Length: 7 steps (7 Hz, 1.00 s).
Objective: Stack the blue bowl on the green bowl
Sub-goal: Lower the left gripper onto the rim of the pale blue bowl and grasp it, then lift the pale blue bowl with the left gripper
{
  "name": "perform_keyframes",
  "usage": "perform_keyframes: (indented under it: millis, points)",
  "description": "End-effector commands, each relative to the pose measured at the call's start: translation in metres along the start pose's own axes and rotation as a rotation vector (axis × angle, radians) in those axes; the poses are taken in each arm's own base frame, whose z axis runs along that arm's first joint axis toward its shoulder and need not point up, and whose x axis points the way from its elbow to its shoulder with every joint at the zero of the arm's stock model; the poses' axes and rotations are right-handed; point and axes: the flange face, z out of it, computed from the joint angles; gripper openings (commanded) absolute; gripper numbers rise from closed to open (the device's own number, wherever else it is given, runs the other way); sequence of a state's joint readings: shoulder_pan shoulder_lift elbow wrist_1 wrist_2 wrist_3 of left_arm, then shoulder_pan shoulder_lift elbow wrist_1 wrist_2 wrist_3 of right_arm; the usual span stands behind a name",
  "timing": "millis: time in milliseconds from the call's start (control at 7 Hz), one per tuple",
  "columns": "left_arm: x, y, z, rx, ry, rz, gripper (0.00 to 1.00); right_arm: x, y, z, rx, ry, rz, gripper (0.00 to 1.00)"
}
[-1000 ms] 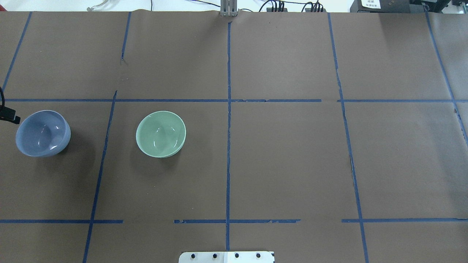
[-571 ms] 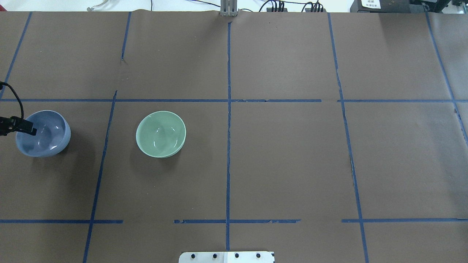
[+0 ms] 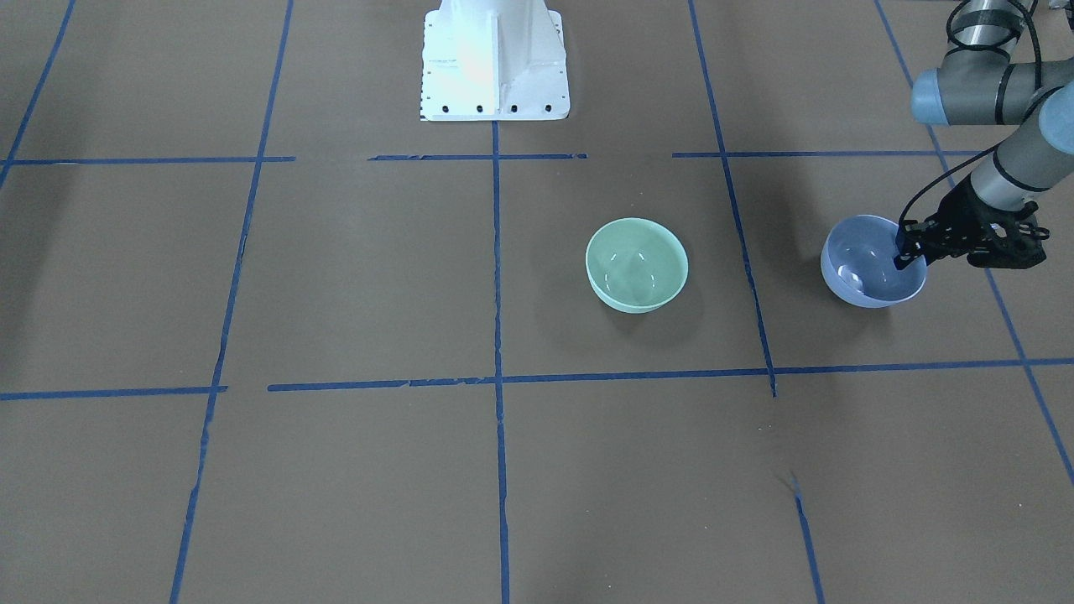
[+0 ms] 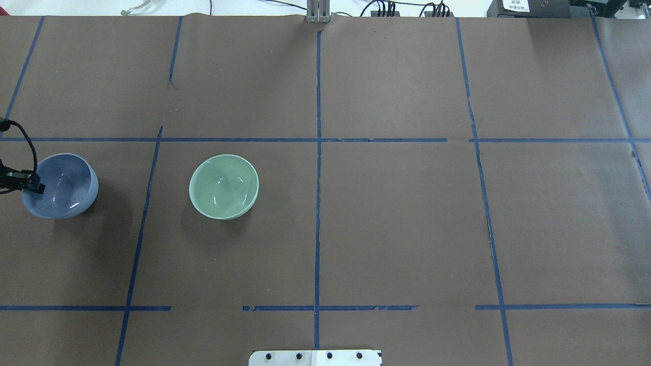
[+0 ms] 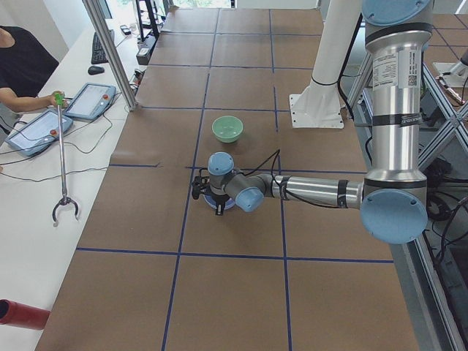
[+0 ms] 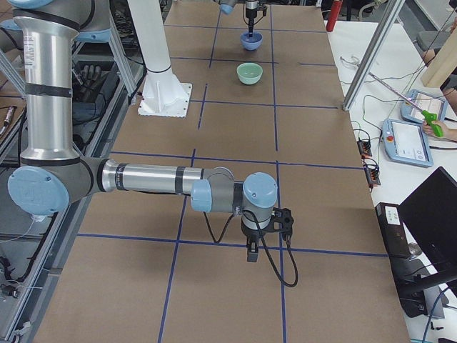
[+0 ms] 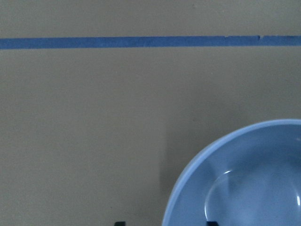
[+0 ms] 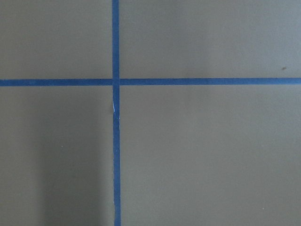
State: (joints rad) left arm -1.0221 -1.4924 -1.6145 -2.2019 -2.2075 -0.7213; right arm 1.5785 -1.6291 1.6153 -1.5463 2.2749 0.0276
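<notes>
I expect the blue bowl (image 3: 872,263) to sit deep inside the empty green bowl (image 3: 636,265) when I lower it, with the blue bowl's rim slightly higher, because the two bowls have the same shape.
The blue bowl (image 4: 66,189) stands upright at the table's left side, and also shows in the front view (image 3: 868,273). The green bowl (image 4: 224,186) stands upright to its right, a short gap apart (image 3: 636,264). My left gripper (image 4: 31,185) is open and hangs over the blue bowl's left rim (image 3: 908,252). In the left wrist view its fingertips (image 7: 120,223) stand either side of the bowl's rim (image 7: 188,179), one inside and one outside. My right gripper (image 6: 251,251) hangs high over bare table far from both bowls, and is open.
The brown paper table cover carries a blue tape grid (image 4: 317,203). The robot's white base (image 3: 495,84) stands at the middle of the near edge. An operator with a grabber tool (image 5: 62,168) and tablets sits beyond the table's far edge.
My left gripper has moved right from beside the blue bowl to over its left rim and has dropped lower. Both bowls have stayed in place.
</notes>
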Motion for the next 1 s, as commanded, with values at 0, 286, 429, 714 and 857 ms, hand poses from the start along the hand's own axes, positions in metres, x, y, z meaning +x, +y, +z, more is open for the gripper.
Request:
perform_keyframes:
  millis: [0,286,429,714,857]
  points:
    - [-0.007,0.007,-0.008,0.01,0.009,0.085,0.0,0.0,0.0,0.0,-0.001,0.0,0.001,1.0]
    - [-0.026,-0.001,-0.069,0.056,0.028,0.11,0.0,0.0,0.0,0.0,0.0,0.0,0.0,1.0]
    - [-0.026,-0.01,-0.113,0.042,0.005,0.12,0.0,0.0,0.0,0.0,0.0,0.0,0.0,1.0]
    - [-0.025,-0.033,-0.198,0.016,-0.067,0.109,0.0,0.0,0.0,0.0,0.0,0.0,0.002,1.0]
    - [-0.027,-0.06,-0.248,0.06,-0.086,0.047,0.0,0.0,0.0,0.0,0.0,0.0,0.0,1.0]
